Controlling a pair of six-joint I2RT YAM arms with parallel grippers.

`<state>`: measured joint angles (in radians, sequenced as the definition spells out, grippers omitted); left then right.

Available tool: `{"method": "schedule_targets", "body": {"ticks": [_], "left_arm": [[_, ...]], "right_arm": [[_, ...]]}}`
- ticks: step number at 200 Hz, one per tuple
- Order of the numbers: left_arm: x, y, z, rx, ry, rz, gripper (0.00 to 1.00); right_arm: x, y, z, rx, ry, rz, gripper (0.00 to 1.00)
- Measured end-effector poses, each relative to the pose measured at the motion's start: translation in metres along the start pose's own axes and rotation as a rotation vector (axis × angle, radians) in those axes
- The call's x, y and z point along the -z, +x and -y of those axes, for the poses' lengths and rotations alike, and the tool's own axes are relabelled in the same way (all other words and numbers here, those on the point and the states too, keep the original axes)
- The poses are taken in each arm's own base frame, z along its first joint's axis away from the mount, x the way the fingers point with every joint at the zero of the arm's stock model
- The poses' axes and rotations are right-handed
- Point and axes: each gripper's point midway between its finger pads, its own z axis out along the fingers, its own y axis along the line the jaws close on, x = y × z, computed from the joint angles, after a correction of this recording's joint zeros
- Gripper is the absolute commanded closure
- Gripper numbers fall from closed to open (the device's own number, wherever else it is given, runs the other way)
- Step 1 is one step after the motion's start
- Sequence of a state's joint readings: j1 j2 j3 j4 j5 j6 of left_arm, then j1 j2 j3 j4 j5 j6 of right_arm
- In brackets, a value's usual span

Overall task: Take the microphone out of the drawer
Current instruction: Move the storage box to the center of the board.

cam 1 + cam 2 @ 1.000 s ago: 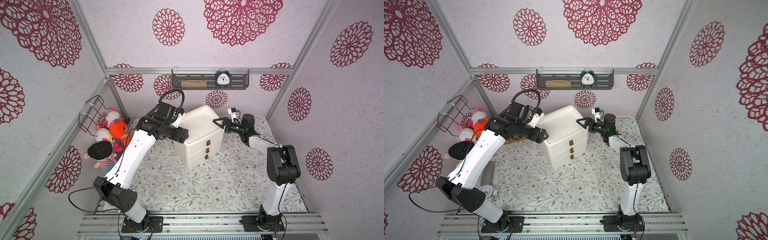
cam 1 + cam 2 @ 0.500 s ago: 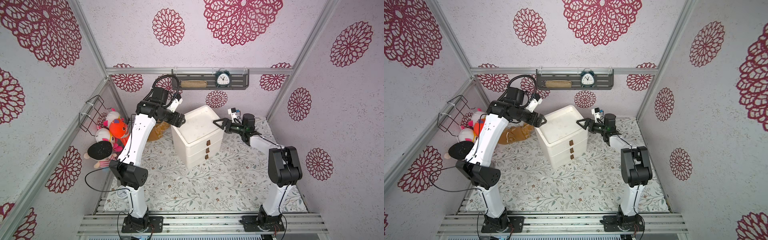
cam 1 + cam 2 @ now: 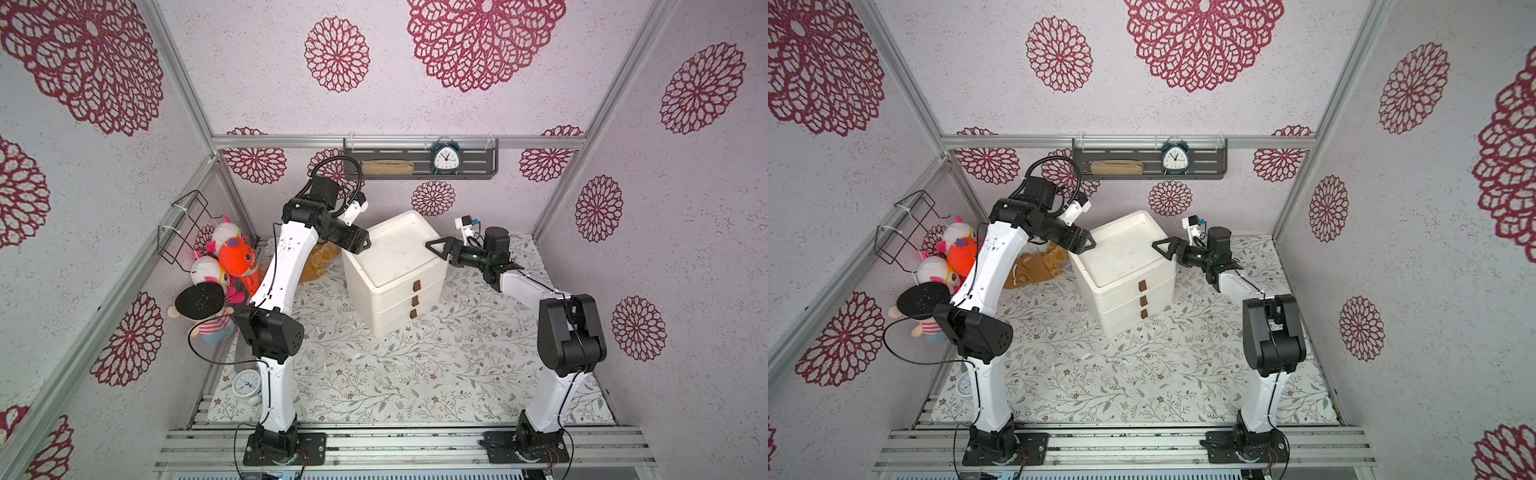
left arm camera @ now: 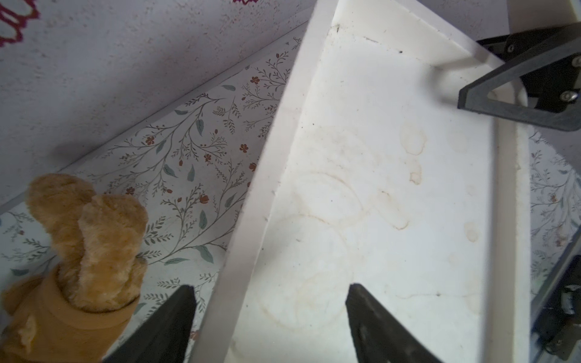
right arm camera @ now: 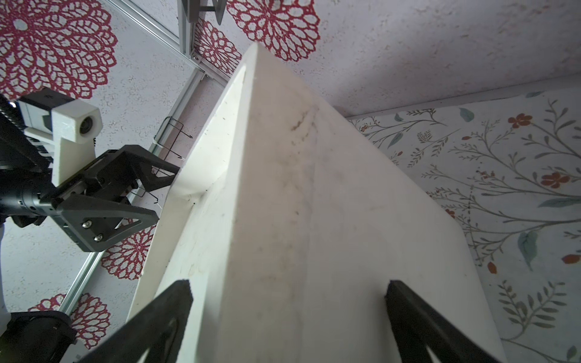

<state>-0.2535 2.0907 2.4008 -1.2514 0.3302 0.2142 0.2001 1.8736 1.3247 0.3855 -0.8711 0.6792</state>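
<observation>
The brown handles [image 3: 417, 285] slope away from my right gripper, so next I turn the chest toward that gripper. Then I should grip the rim [image 4: 239, 266] tightly with my left gripper before I pull.
A white three-drawer chest [image 3: 395, 270] [image 3: 1125, 266] stands at mid-table, all three drawers shut, each with a brown handle [image 3: 416, 286]. The microphone is hidden. My left gripper [image 3: 363, 242] [image 3: 1088, 241] hangs open at the chest's top left rim. In the left wrist view, the left gripper [image 4: 271, 286] has one finger outside the rim [image 4: 251, 201] and the other over the stained top. My right gripper [image 3: 436, 247] [image 3: 1160, 247] is open wide at the top right edge. The right wrist view shows the right gripper [image 5: 289, 283] straddling that edge, holding nothing.
Plush toys [image 3: 232, 257] pile against the left wall under a wire basket [image 3: 187, 224]. A brown plush [image 4: 85, 245] lies on the floral mat left of the chest. A wall shelf holds a clock [image 3: 445, 157]. Another small clock [image 3: 246, 384] lies by the left arm's base.
My left arm has swung from the chest's front left corner to its top left rim, and its jaws have narrowed somewhat. The right arm has stayed put.
</observation>
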Motion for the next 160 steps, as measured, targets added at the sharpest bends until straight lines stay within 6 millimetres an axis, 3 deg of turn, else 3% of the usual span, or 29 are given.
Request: {"method": "schedule_targets", "body": {"ticks": [46, 81, 121, 160], "left_arm": [[-0.005, 0.005, -0.008, 0.008, -0.014, -0.005, 0.52], [-0.008, 0.033, 0.000, 0.043, 0.010, -0.070, 0.60], [0.015, 0.060, 0.021, 0.070, 0.022, -0.096, 0.59], [0.036, 0.062, 0.042, 0.061, 0.035, -0.066, 0.39]], "right_arm": [[-0.001, -0.001, -0.002, 0.014, 0.003, -0.007, 0.01], [-0.005, 0.003, -0.011, 0.053, -0.022, -0.048, 0.01], [-0.011, 0.016, -0.026, 0.091, -0.078, -0.116, 0.01], [-0.016, 0.029, -0.030, 0.098, -0.087, -0.161, 0.01]]}}
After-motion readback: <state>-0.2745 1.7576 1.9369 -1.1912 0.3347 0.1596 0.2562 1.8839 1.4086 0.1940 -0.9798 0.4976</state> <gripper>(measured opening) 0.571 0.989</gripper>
